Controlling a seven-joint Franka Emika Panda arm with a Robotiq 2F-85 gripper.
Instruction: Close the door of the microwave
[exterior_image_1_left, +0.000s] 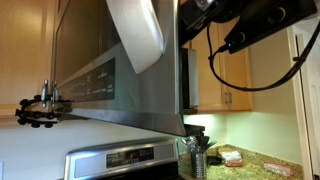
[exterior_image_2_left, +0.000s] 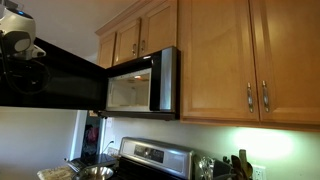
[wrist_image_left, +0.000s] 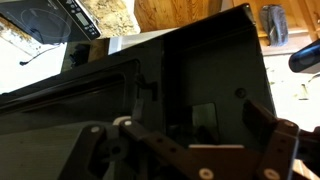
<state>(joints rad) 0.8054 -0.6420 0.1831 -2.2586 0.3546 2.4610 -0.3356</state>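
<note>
The door's inner side (wrist_image_left: 205, 75) is touching my gripper, and a push there swings the door wider. I should back away and move out past the door's free edge (wrist_image_left: 263, 58).
The microwave (exterior_image_2_left: 140, 85) hangs under wooden cabinets, and its lit cavity shows. The door (exterior_image_2_left: 50, 80) stands swung open as a wide dark panel reaching left towards the camera. In an exterior view the steel face with the button strip (exterior_image_1_left: 100, 75) fills the left, with a vertical steel edge (exterior_image_1_left: 189, 80) at its near end. In the wrist view the door's dark inner face (wrist_image_left: 200, 70) fills the frame. My gripper (wrist_image_left: 195, 140) is open and empty, its two fingers spread close in front of that face. The black wrist and gripper (exterior_image_1_left: 240, 25) sit at the top, beyond the steel edge.
Wooden cabinets (exterior_image_2_left: 215, 60) flank the microwave. A steel stove (exterior_image_2_left: 150, 155) stands below on a granite counter (exterior_image_1_left: 250, 160) with utensils (exterior_image_1_left: 198, 150) and food packs. A black rack-like object (exterior_image_1_left: 40, 105) sits by the microwave door's far left end. My white arm (exterior_image_2_left: 15, 40) is above the door.
</note>
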